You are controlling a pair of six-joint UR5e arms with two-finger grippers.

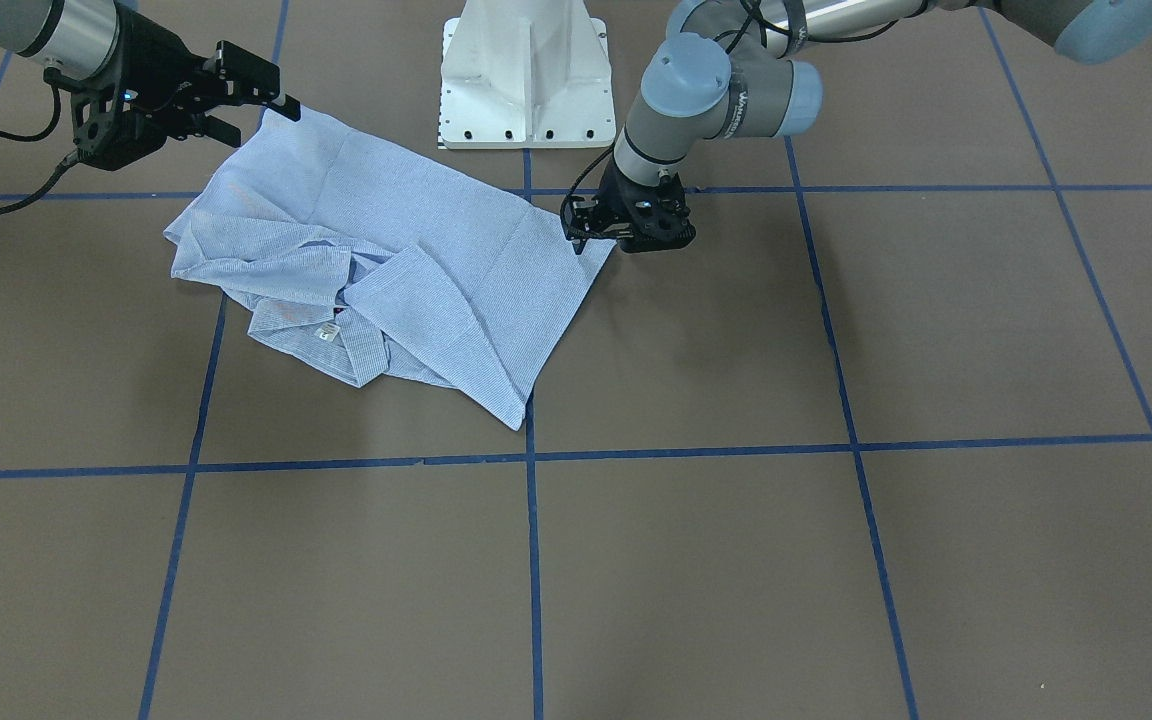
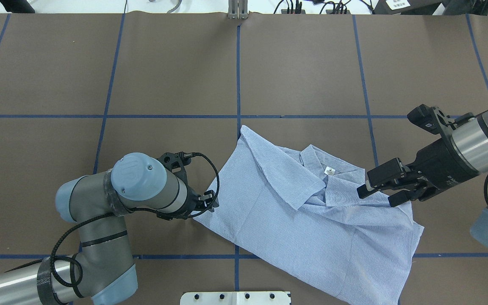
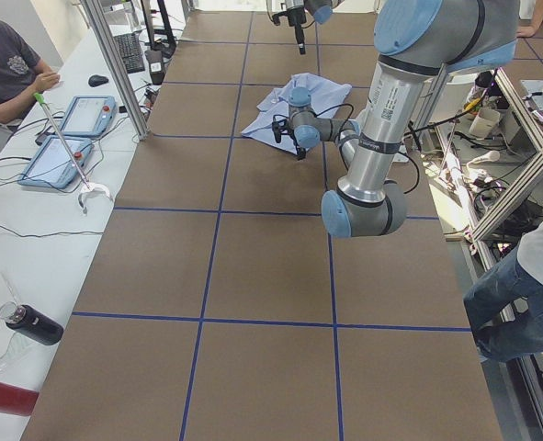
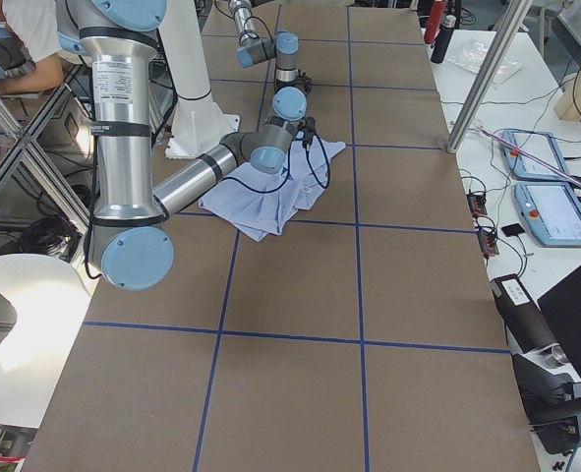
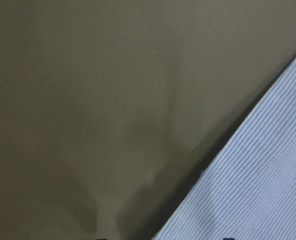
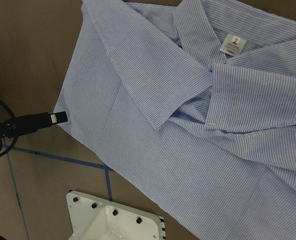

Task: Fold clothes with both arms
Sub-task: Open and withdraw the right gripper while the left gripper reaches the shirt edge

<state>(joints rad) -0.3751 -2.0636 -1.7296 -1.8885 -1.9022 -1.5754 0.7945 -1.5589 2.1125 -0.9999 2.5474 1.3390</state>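
I expect the light blue striped shirt (image 1: 464, 246) to turn in one piece, still folded, when I pull its corner, because the sleeves (image 1: 434, 318) lie flat across it.
The light blue striped shirt (image 2: 295, 228) lies crumpled and partly folded on the brown table, collar and white neck label (image 2: 329, 171) up; it also shows in the front view (image 1: 436, 260) and the right wrist view (image 6: 188, 125). My left gripper (image 2: 212, 201) is low at the shirt's left corner (image 1: 579, 238), jaws apart, with the cloth edge (image 5: 268, 190) running in between the fingers. My right gripper (image 2: 375, 197) is open and empty, raised above the shirt's right side by the collar (image 1: 264, 122).
The white pedestal base (image 1: 526, 80) stands just behind the shirt at the table's near edge (image 2: 235, 298). Blue tape lines grid the table. Operators, tablets (image 3: 87, 115) and bottles (image 3: 32, 323) sit along the side benches.
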